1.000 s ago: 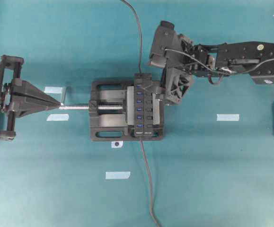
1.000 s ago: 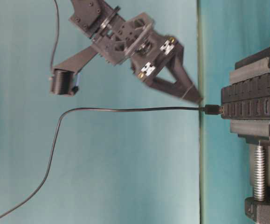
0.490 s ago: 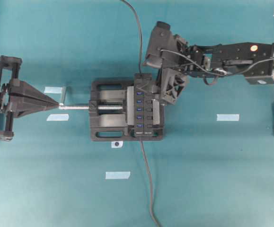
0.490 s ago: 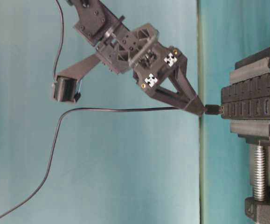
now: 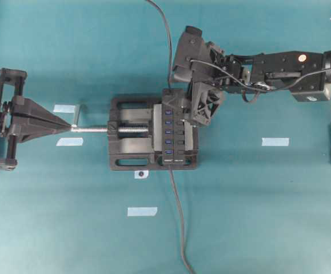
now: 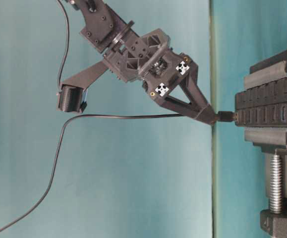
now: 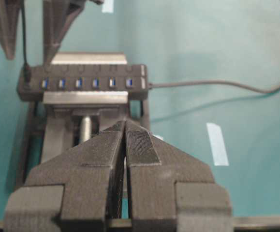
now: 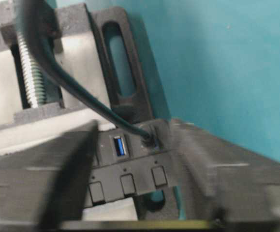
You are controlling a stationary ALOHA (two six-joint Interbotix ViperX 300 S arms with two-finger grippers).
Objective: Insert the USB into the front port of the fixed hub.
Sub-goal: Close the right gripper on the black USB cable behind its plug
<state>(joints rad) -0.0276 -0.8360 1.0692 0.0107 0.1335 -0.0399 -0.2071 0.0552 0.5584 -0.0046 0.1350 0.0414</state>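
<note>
My gripper will carry the USB frontward. I expect the USB's thin cable to trail freely along the hub, as the cable runs off in a loose curve.
The fixed hub is a black bar with blue slots, clamped in a vise. The USB sits in the port at the hub's end, and its thin cable trails off to the far side. My right gripper reaches down over that end. Its blurred fingers stand well apart, one on each side of the plug, not pressing on it. My left gripper is shut, tips at the end of the vise's silver screw.
The black vise with its silver screw holds the hub mid-table. The hub's own cable runs toward the near edge. Pale tape strips lie on the teal mat.
My right gripper has come slightly left over the plugged end, and its fingers have drawn closer together. The left gripper and the USB have not moved.
</note>
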